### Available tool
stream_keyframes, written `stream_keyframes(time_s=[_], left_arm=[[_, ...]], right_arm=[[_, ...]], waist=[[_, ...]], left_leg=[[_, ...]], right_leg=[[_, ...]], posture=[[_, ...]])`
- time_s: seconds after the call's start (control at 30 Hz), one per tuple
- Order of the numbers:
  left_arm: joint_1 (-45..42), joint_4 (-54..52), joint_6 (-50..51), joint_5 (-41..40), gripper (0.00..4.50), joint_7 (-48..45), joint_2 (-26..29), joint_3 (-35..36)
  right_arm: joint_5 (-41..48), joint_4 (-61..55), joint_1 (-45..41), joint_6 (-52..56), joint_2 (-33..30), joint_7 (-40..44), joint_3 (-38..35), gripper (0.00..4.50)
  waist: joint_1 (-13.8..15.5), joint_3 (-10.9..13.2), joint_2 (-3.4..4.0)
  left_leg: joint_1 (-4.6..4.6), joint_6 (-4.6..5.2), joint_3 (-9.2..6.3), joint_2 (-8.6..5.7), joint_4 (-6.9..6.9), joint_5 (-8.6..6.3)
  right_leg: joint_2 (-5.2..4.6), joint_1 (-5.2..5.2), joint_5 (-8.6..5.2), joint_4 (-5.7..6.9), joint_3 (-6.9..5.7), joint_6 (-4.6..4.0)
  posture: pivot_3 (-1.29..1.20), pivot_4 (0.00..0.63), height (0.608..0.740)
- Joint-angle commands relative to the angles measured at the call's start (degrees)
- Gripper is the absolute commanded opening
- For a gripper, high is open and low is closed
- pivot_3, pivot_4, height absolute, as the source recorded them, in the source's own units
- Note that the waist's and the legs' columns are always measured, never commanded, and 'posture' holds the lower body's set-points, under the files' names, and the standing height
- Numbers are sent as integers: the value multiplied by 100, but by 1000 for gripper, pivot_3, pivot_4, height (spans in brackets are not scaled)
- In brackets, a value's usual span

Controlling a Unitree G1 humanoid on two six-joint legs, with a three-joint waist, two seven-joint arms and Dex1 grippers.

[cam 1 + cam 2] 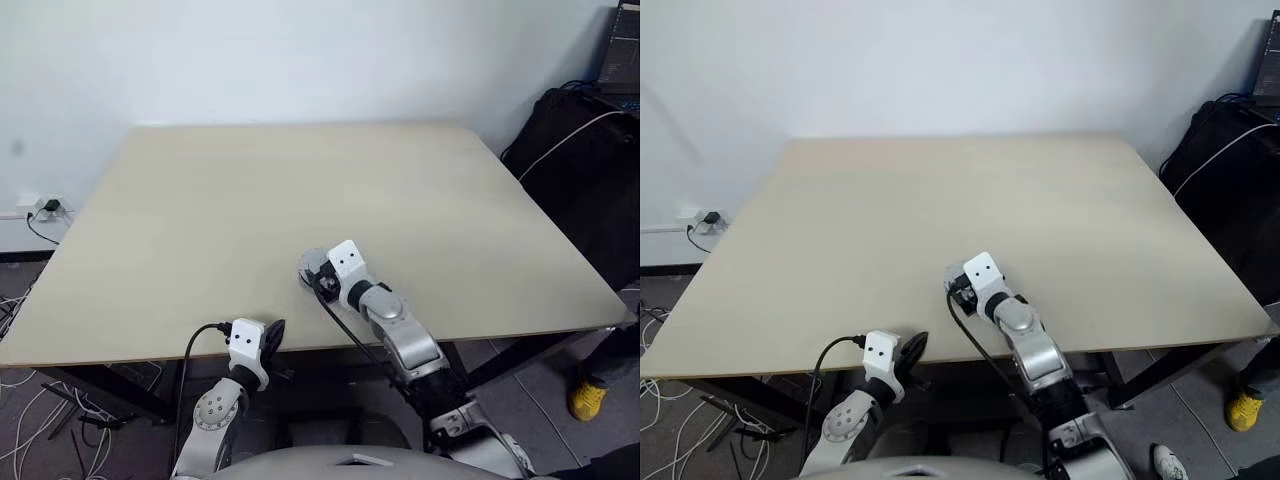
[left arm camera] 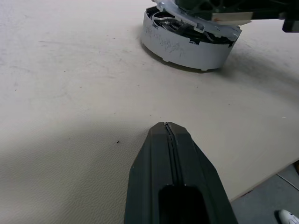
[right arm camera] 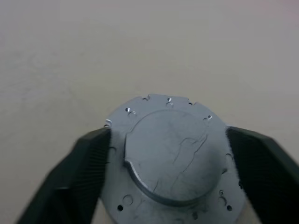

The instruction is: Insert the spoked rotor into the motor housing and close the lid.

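Observation:
The lid should sit flush in the motor housing when I press and squeeze it down, because small notches (image 3: pixel 190 102) break up the lid's round rim (image 3: pixel 173 154).
The motor housing (image 2: pixel 187 46), a silver-grey round cup, stands on the table near its front edge. On top of it lies the lid (image 3: pixel 173 154), smooth grey face up; in the left wrist view the lid sits a little tilted, with a gap showing dark parts and wires beneath. My right gripper (image 3: pixel 168 135) is open, its black fingers (image 3: pixel 84 168) standing on either side of the lid's rim. My left gripper (image 1: pixel 272 335) is shut and empty at the table's front edge, pointing toward the housing. The spoked rotor is hidden.
The beige table (image 1: pixel 250 200) stretches away behind the housing. A black bag (image 1: pixel 580 150) with a white cable stands beyond the right edge. Cables and a socket strip (image 1: pixel 45 208) lie at the left. A person's yellow shoe (image 1: pixel 588 398) is at the lower right.

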Motion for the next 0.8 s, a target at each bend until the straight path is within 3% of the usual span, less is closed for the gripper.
stream_keyframes(time_s=[0.03,0.33,0.43,0.5,0.8], left_arm=[[40,-190,30,-2,0,52,-2,30],[79,-474,234,10,0,133,4,-17],[97,-538,286,13,0,148,4,-22],[118,-616,338,14,0,167,2,-33],[209,-1182,761,8,0,263,6,-117]], right_arm=[[45,171,-206,-99,79,-58,-115,4478],[170,747,-451,392,116,142,-204,4478],[183,763,-470,560,103,182,-189,3876],[183,718,-460,670,77,232,-145,3239],[4,428,-445,1336,-237,564,258,3197]], waist=[[-3,0,0],[-17,-3,4],[-25,-6,6],[-30,-9,8],[-32,-20,10]], left_leg=[[0,0,0,0,0,0],[1,0,0,0,0,0],[1,0,0,0,0,0],[1,0,0,0,0,0],[1,0,1,0,-1,0]], right_leg=[[1,0,0,0,0,0],[0,0,5,2,0,-8],[0,0,11,2,0,-19],[0,0,11,2,0,-18],[-1,1,10,-1,1,-18]], posture=[[0,0,740],[0,0,740],[0,0,740],[0,0,740],[0,0,740]])
